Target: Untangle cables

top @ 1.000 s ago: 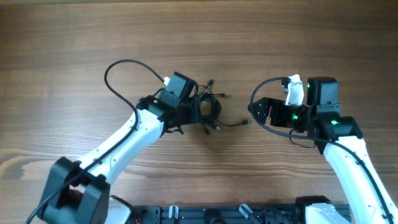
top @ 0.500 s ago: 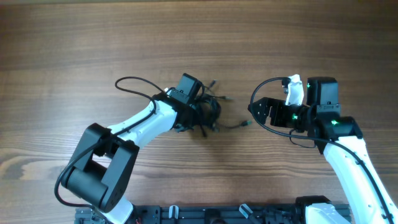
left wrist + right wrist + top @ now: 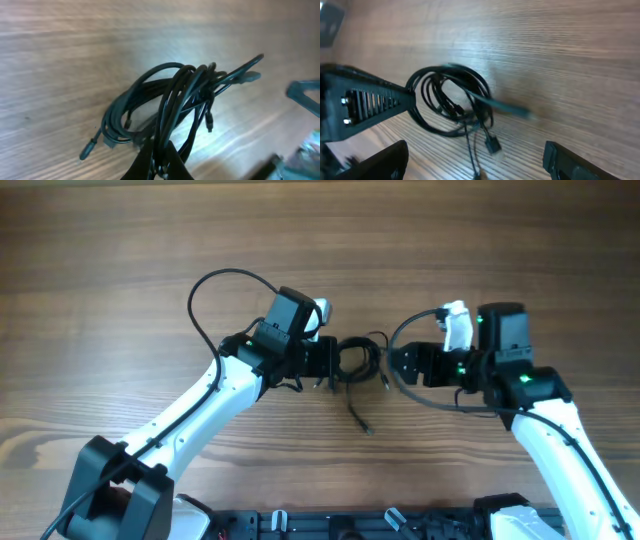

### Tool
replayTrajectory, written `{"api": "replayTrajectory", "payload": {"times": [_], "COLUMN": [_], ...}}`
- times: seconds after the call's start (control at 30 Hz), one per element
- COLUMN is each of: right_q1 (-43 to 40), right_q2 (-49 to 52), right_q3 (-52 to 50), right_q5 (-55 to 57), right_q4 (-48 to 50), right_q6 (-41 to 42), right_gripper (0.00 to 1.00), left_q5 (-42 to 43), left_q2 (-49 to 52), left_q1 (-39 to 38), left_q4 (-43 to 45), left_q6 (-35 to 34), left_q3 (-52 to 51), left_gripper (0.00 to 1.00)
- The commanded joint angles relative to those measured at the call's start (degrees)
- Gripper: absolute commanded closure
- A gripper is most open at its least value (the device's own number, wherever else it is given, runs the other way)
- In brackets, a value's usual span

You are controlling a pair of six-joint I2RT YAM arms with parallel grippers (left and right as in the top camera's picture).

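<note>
Next, I grip the heap's far end (image 3: 204,80) with my right gripper before my left gripper pulls away, because my left gripper pinches several strands of cable (image 3: 171,110) and carries the whole heap of cables.
The cables (image 3: 360,360) are a bunch of thin black loops at the table's middle, between my two grippers. My left gripper (image 3: 333,366) is shut on the bunch's left side. In the left wrist view its fingers (image 3: 150,162) pinch several strands of the cables (image 3: 170,100). One loose strand (image 3: 362,418) trails toward the front edge. My right gripper (image 3: 396,366) stands open just right of the bunch, not touching it. In the right wrist view the cables (image 3: 450,102) hang from the left gripper (image 3: 395,100), and a small plug (image 3: 493,145) dangles between my right gripper's (image 3: 477,165) spread fingers.
The wooden table (image 3: 120,260) stretches around the cables on every side. Thicker black arm cables arc above the left arm (image 3: 215,285) and beside the right arm (image 3: 410,330). The robot base rail (image 3: 350,525) runs along the front edge.
My left gripper has shut on the cable bunch and carried it to the right. My right gripper has moved left toward the bunch. A strand now trails toward the front.
</note>
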Motion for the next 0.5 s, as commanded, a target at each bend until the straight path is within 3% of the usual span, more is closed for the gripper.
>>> {"api": "replayTrajectory", "payload": {"times": [0.0, 0.13, 0.37, 0.4, 0.47], "right_q1": [3.0, 4.2, 4.3, 4.3, 4.3], "right_q2": [0.3, 0.7, 7.2, 8.2, 10.6], "right_q3": [1.0, 1.0, 1.0, 1.0, 1.0], "right_q5": [4.9, 12.2, 5.6, 5.2, 5.2], "right_q4": [0.3, 1.3, 1.9, 1.9, 2.4], "right_q6": [-7.3, -7.5, -7.3, -7.4, -7.3], "right_gripper": [0.14, 0.22, 0.30, 0.36, 0.59], "left_q5": [8.8, 10.6, 11.8, 11.8, 11.8], "left_q2": [-0.6, -0.6, -0.6, -0.6, -0.6], "left_q1": [-0.3, -0.5, -0.5, -0.5, -0.5], "left_q4": [-0.3, -0.4, -0.5, -0.5, -0.5], "left_q6": [3.5, 4.1, 4.1, 4.1, 4.1], "left_q3": [0.3, 0.3, 0.3, 0.3, 0.2], "left_gripper": [0.96, 0.96, 0.96, 0.96, 0.96]}}
